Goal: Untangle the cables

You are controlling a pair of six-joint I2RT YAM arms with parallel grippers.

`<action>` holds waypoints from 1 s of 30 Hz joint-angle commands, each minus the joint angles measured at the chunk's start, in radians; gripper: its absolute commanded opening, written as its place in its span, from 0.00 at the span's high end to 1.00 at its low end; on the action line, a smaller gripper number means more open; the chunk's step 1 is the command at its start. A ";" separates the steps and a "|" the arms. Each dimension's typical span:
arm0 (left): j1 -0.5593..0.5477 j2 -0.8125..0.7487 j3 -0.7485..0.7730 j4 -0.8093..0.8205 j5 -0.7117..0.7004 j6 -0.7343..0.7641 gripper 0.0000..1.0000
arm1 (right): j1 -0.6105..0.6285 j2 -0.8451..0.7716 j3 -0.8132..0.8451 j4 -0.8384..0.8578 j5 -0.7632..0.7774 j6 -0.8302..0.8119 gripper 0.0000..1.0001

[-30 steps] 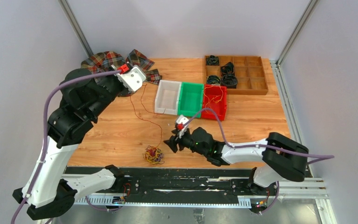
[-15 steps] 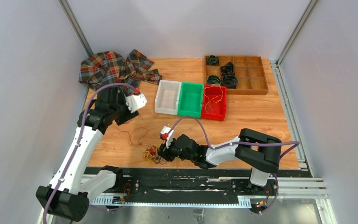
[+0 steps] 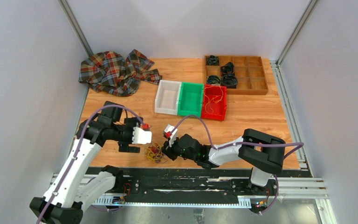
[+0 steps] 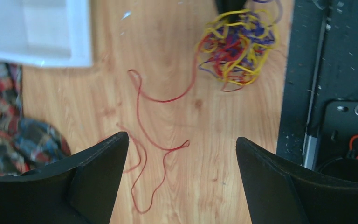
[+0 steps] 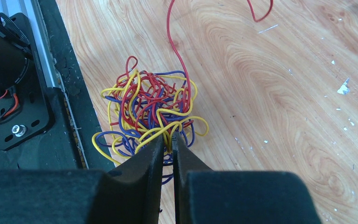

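Observation:
Long loose loops [image 4: 163,163] already trail outside the tangle. The red wire [image 4: 165,101] will therefore slide out whole and leave the tangle behind when I pull.
The cables form a small tangle [image 3: 154,152] of yellow, red and purple wires near the table's front edge. One red wire [image 4: 154,140] trails out of the tangle [image 4: 237,49] and lies loose on the wood. My left gripper [image 4: 182,138] hangs open above that red wire with nothing between its fingers. In the top view the left gripper [image 3: 131,137] is just left of the tangle. My right gripper [image 5: 168,140] is shut on a yellow strand at the near side of the tangle [image 5: 151,109]. In the top view the right gripper [image 3: 165,150] touches the tangle's right side.
White [image 3: 167,97], green [image 3: 190,99] and red [image 3: 214,101] bins stand in a row mid-table; the red one holds a few wires. A wooden tray [image 3: 256,74] with black coiled cords is at the back right. A plaid cloth [image 3: 114,72] lies back left. A black rail [image 3: 168,179] borders the front.
My left arm swung from the back by the cloth down beside the tangle and opened, letting go of the red wire. My right gripper moved left onto the tangle and shut.

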 commanded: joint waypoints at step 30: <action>-0.089 -0.125 -0.600 0.915 -0.035 0.811 0.96 | -0.016 -0.049 -0.026 0.051 0.012 -0.015 0.92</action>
